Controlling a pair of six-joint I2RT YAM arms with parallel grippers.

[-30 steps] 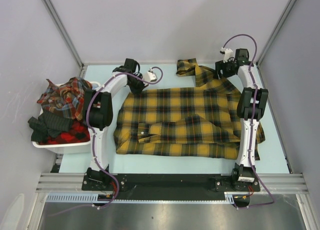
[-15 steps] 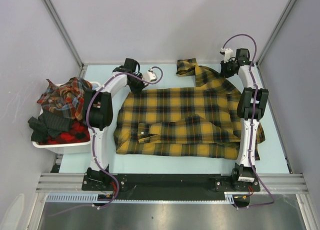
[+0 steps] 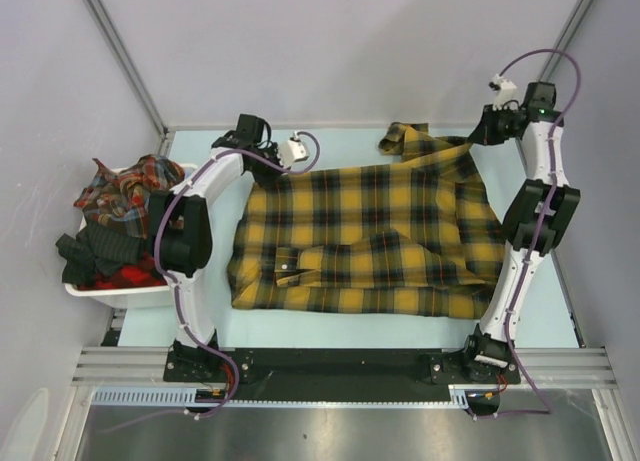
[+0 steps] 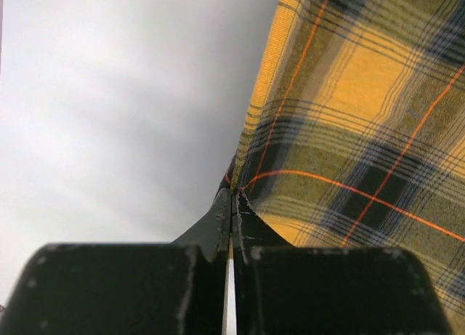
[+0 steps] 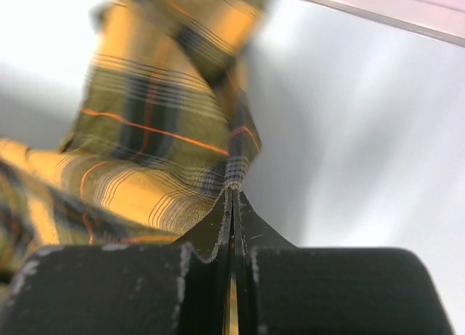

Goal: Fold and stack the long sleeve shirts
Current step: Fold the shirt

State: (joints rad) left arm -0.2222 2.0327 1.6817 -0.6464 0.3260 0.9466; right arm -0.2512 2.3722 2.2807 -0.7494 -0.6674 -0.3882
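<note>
My right gripper should keep lowering its corner onto the shirt body [image 3: 466, 211] until the shirt's edge lies flat, then let go, as the shirt's far edge [image 3: 370, 171] runs tight to my left gripper.
A mustard-yellow plaid long sleeve shirt [image 3: 370, 236] lies spread across the pale table, one sleeve folded over its front. My left gripper [image 3: 262, 169] is shut on the shirt's far left corner, and the cloth [image 4: 349, 131] runs up from the closed tips [image 4: 232, 197]. My right gripper [image 3: 478, 141] is shut on the far right corner, lifted off the table; the pinched edge [image 5: 234, 171] sticks out between its tips [image 5: 234, 193]. The fabric stretches taut between the two. More plaid shirts [image 3: 130, 196], red-toned, are heaped at the left.
A white bin [image 3: 150, 296] at the left edge holds the heaped shirts and a dark garment [image 3: 95, 249]. Grey walls close in the table at the back and both sides. The arm bases stand on the rail [image 3: 340, 366] at the near edge.
The right gripper closed on the shirt's far right corner and rose up and to the right with it. The left arm shifted slightly left. The far edge of the shirt has pulled straighter.
</note>
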